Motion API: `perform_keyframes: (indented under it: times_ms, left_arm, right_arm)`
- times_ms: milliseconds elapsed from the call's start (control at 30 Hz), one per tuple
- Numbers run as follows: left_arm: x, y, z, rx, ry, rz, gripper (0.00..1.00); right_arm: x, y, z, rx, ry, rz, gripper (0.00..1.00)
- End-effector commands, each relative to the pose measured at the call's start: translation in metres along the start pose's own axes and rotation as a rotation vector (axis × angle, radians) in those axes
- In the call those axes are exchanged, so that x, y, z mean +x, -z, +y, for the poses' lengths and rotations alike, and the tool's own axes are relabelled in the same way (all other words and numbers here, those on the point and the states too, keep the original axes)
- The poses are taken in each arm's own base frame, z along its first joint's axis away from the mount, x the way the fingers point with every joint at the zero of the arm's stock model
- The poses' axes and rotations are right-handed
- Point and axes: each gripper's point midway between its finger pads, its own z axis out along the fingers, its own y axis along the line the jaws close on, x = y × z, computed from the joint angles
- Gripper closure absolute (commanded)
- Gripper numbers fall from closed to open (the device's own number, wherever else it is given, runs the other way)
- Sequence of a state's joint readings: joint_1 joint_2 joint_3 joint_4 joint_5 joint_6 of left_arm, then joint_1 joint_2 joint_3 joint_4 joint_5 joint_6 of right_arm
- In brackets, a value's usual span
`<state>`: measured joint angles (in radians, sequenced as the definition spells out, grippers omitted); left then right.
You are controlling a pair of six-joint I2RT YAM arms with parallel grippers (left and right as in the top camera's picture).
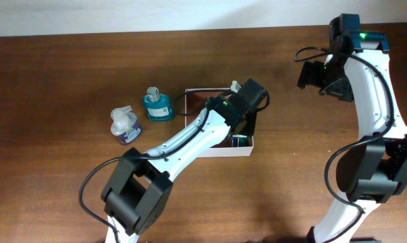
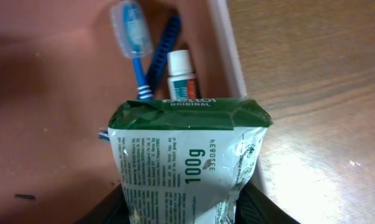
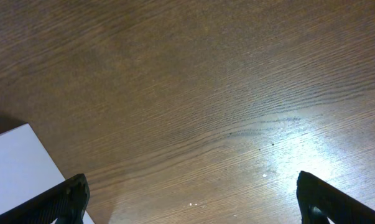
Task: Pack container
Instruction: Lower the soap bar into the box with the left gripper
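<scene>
I should keep moving the soap packet, now above the container's open top near its side (image 2: 229, 50), inward and down with my left gripper and let go of it inside that side (image 2: 165, 88).
The container (image 1: 225, 152) is a shallow white-walled box at mid-table, mostly covered by my left arm. My left gripper (image 1: 247, 94) hangs over its right side, shut on a green-and-white soap packet (image 2: 187, 155). In the left wrist view the packet sits above the container's pinkish floor (image 2: 50, 93) and right wall (image 2: 227, 50). Inside lie a toothbrush with a blue cap (image 2: 134, 37), a dark blue strip (image 2: 165, 46) and a small toothpaste tube (image 2: 181, 71). My right gripper (image 1: 316, 74) is open over bare wood at the far right, its fingertips (image 3: 72, 193) wide apart.
A teal bottle (image 1: 157, 106) and a clear pump bottle with purple liquid (image 1: 125, 126) stand on the wooden table (image 1: 55, 81) left of the container. A white corner (image 3: 13, 162) shows at the lower left of the right wrist view.
</scene>
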<state>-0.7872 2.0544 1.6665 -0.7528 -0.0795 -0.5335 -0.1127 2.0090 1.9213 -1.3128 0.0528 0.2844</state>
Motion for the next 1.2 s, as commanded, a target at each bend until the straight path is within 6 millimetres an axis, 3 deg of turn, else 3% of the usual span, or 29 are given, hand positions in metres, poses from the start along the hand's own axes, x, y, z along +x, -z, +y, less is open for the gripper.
perform_keyframes:
  times_ms: [0, 233, 533, 800, 1033, 1167]
  left_arm:
    - [-0.008, -0.004, 0.009, -0.048, 0.049, -0.030, 0.99]
    - [-0.011, -0.005, 0.016, -0.058, 0.060, -0.030, 0.99]
    - [-0.004, -0.027, 0.020, -0.057, 0.096, 0.010, 0.98]
    - [-0.008, -0.028, 0.018, -0.030, 0.104, 0.004, 0.82]
    - [-0.008, -0.028, 0.017, -0.030, 0.104, 0.004, 0.81]
    - [-0.008, -0.028, 0.018, -0.030, 0.104, 0.004, 0.63]
  right_arm:
    - [-0.004, 0.008, -0.002, 0.004, -0.003, -0.027, 0.01]
    - [-0.004, 0.008, -0.002, 0.004, -0.003, -0.027, 0.02]
    - [-0.004, 0.008, -0.002, 0.004, -0.003, -0.027, 0.02]
    - [-0.004, 0.008, -0.002, 0.004, -0.003, -0.027, 0.02]
    - [-0.004, 0.008, -0.002, 0.004, -0.003, -0.027, 0.02]
    - [-0.004, 0.008, -0.002, 0.004, -0.003, -0.027, 0.02]
